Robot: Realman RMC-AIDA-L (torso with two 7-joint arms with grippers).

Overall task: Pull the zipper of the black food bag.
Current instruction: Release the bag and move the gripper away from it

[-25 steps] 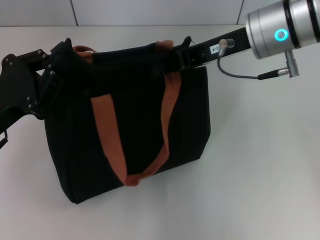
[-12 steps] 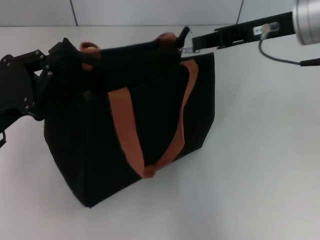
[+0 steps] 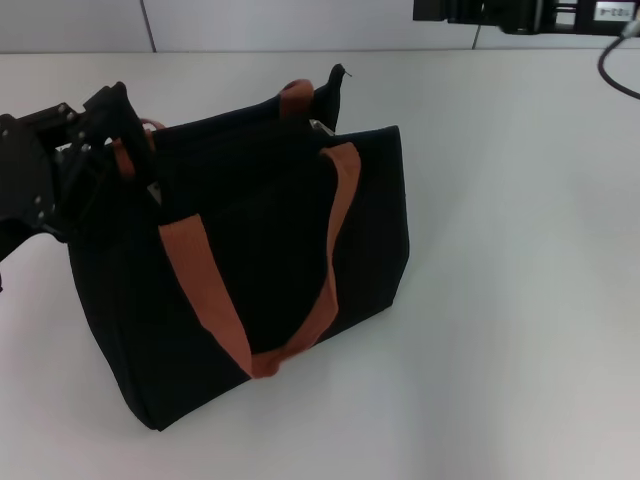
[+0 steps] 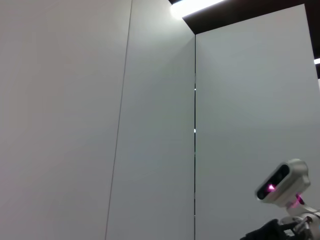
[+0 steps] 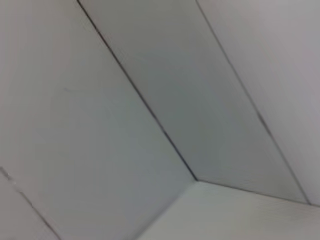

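The black food bag's near edge (image 3: 212, 399) is slanted, so my left gripper needs to move away from the bag's top end and push the front panel (image 3: 140, 345) to straighten the bag first.
The black food bag (image 3: 265, 240) stands on the white table in the head view, one of its two rust-orange handles (image 3: 200, 285) draped over the near side. A small silver glint of the zipper (image 3: 318, 126) shows at the bag's far top edge, beside the upright end of the zip track (image 3: 336, 78). My left gripper (image 3: 118, 140) is shut on the bag's left top end, by the second handle's root. My right gripper (image 3: 428, 10) hangs at the picture's top edge, well clear of the bag, touching nothing. Neither wrist view shows the bag.
The white table (image 3: 520, 300) stretches bare to the right and front of the bag. A grey panelled wall (image 3: 300, 25) runs behind it. Both wrist views look at wall panels; a small white camera unit (image 4: 282, 182) shows in the left one.
My right gripper has left the zipper at the bag's far top corner and risen up and to the right. The bag has sagged back to the left. The left gripper keeps its hold.
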